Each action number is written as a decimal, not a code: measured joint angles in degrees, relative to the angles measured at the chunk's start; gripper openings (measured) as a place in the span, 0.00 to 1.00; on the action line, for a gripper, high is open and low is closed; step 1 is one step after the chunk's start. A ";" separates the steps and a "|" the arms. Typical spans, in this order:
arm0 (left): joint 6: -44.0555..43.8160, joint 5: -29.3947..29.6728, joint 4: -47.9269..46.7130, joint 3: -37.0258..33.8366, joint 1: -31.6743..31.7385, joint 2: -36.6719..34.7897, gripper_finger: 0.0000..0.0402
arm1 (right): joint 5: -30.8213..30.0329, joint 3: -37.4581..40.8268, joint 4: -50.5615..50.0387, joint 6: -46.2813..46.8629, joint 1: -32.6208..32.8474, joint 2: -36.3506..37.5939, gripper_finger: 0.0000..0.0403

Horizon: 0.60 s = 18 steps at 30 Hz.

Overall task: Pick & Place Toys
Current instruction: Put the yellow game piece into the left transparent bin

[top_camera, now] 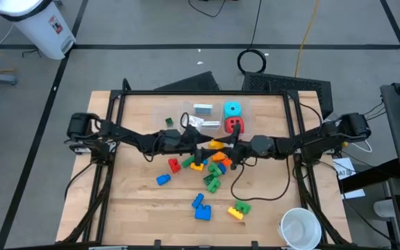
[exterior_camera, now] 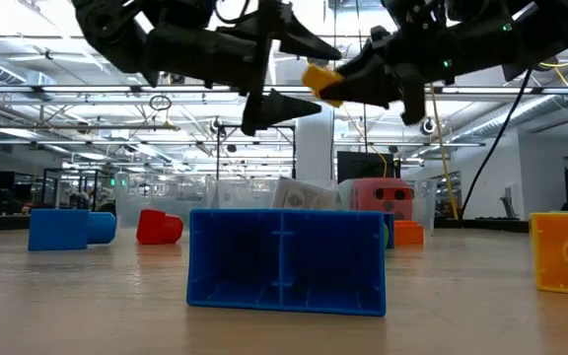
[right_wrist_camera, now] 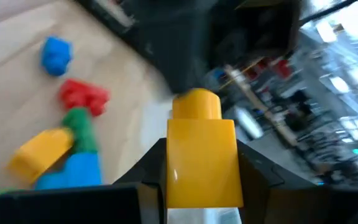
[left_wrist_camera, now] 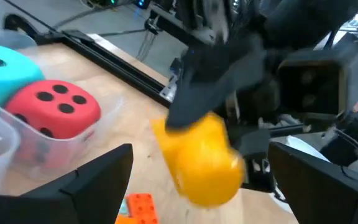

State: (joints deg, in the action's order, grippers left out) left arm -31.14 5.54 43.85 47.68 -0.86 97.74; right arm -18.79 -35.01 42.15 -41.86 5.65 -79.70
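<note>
The yellow brick in my right gripper is far from the clear bin with the green piece (top_camera: 168, 122). My left gripper should grab the brick (top_camera: 216, 145) and bring it there.
A yellow brick (right_wrist_camera: 201, 155) with one round stud hangs above the table's middle, with my right gripper (right_wrist_camera: 202, 146) shut on it; the high view shows this yellow brick (top_camera: 216, 144) too. My left gripper (left_wrist_camera: 201, 148) faces it from the table's left, open. Its two fingers (left_wrist_camera: 98, 180) stand on either side of the brick, and I see no touch. Loose toys lie below: a red brick (top_camera: 174, 164), green bricks (top_camera: 212, 182) and a blue brick (top_camera: 201, 207). A red die (top_camera: 233, 126), a cyan die (top_camera: 233, 109) and cards (top_camera: 202, 109) sit in clear bins. My right gripper pinches the yellow brick by two opposite flat sides (right_wrist_camera: 173, 174) between its two fingers. The fingers come level from the table's right. The brick's stud end (right_wrist_camera: 196, 102) points away from the gripper, toward my left gripper. The brick is lifted clear of the table.
The clear bins (top_camera: 252, 110) stand at the far middle of the table. A white cup (top_camera: 300, 228) stands at the near right corner. A yellow and green brick (top_camera: 239, 208) and a second blue brick (top_camera: 162, 179) lie toward the near side.
</note>
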 joint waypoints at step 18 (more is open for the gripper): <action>-6.03 0.90 -1.93 2.89 1.60 1.41 0.65 | -0.87 -0.02 2.19 -4.30 0.44 0.04 0.26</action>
State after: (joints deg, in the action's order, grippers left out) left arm -37.17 6.45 41.91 50.57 0.73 99.15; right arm -19.66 -35.03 44.34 -46.16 6.09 -79.66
